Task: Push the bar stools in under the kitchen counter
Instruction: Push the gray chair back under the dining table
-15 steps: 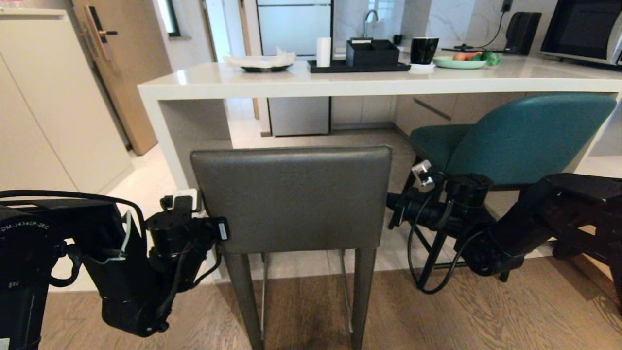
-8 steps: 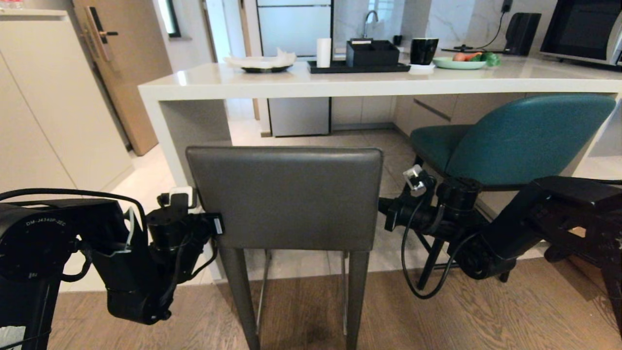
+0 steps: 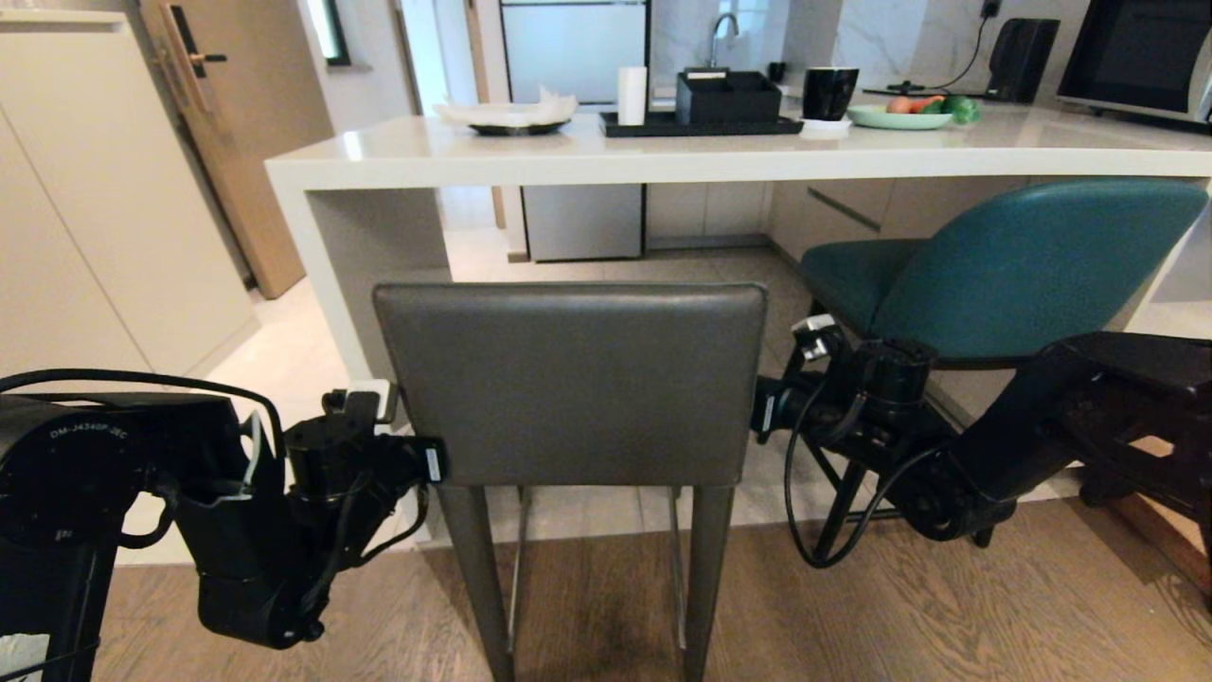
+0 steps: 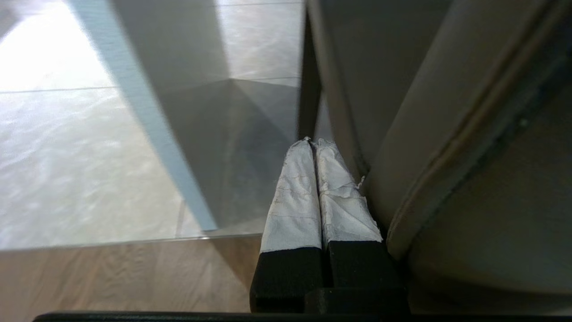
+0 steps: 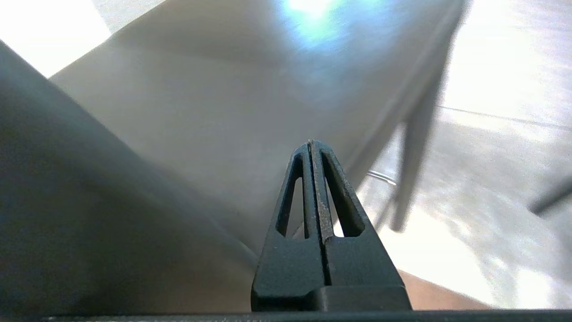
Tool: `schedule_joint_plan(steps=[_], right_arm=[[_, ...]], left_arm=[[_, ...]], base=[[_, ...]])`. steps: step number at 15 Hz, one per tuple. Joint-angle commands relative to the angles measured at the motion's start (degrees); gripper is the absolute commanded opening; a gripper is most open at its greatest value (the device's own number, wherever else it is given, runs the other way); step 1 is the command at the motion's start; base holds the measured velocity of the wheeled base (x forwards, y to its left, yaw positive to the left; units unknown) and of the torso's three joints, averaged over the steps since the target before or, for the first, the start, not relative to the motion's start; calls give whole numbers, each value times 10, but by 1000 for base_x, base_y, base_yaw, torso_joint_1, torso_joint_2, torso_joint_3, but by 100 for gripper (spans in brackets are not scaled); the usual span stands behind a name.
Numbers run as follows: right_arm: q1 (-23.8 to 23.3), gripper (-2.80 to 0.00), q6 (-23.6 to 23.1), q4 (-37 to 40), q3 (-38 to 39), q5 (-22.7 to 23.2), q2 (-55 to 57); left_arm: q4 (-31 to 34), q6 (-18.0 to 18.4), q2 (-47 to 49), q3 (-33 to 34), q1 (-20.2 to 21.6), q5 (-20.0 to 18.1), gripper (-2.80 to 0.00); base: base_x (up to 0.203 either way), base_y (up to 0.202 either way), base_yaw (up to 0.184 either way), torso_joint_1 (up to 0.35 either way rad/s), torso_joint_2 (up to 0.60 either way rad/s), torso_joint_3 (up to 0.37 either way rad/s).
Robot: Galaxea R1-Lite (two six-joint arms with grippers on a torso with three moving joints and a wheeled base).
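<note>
My right gripper's fingers are slanting in over the grey bar stool's seat (image 5: pixel 252 129), so next I ease them back and point them forward along the backrest's side edge (image 3: pixel 757 364) before I push.
The grey bar stool (image 3: pixel 573 384) stands in front of me, its low back facing me, short of the white kitchen counter (image 3: pixel 663 156). My left gripper (image 4: pixel 313 142) is shut and empty, its taped fingers lying against the stool's left side (image 4: pixel 447 112). On the stool's other side (image 5: pixel 201 112) my right gripper (image 5: pixel 310 143) is shut and empty too. In the head view both wrists flank the stool back and the fingers are hidden behind it. The teal bar stool (image 3: pixel 1023 265) stands to the right, its seat partly under the counter.
On the counter are a black tray (image 3: pixel 701 126), a black cup (image 3: pixel 828 93), a green plate of vegetables (image 3: pixel 900 116) and a microwave (image 3: pixel 1136 57). A tall white cabinet (image 3: pixel 95 208) and a wooden door (image 3: pixel 246 123) stand at left. Wood floor meets pale tile under the stool.
The grey stool's back shifted a little to the left and then back to the right, with both wrists staying at its sides. The left wrist now sits slightly lower.
</note>
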Motion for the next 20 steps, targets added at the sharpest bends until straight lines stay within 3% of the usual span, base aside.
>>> schedule_joint_plan(steps=[1, 3, 6, 7, 9, 11, 17, 20], right_arm=[[3, -280, 0, 20, 27, -31, -82], [16, -280, 0, 64, 69, -92, -146], [35, -280, -4, 91, 129, -173, -203], [33, -280, -4, 92, 139, -181, -219], [32, -280, -5, 105, 169, -187, -264], [58, -280, -4, 129, 185, -191, -299], [105, -280, -3, 154, 108, -227, -236], [111, -280, -4, 156, 77, -233, -200]], left_arm=[[-10, -1, -20, 0, 14, -10, -280], [-10, -10, -46, 5, 38, -64, -280], [-10, -11, -55, 14, 39, -77, -280], [-10, -11, -65, 25, 37, -81, -280], [-10, -12, -78, 58, 36, -124, -280], [-10, -12, -88, 66, 35, -136, -280], [-10, -9, -81, 58, 36, -155, -280], [-10, -11, -56, 19, 40, -163, -280]], base=[[0, 0, 0, 0, 0, 0], [0, 0, 0, 0, 0, 0], [0, 0, 0, 0, 0, 0], [0, 0, 0, 0, 0, 0], [0, 0, 0, 0, 0, 0], [0, 0, 0, 0, 0, 0], [0, 0, 0, 0, 0, 0], [0, 0, 0, 0, 0, 0]])
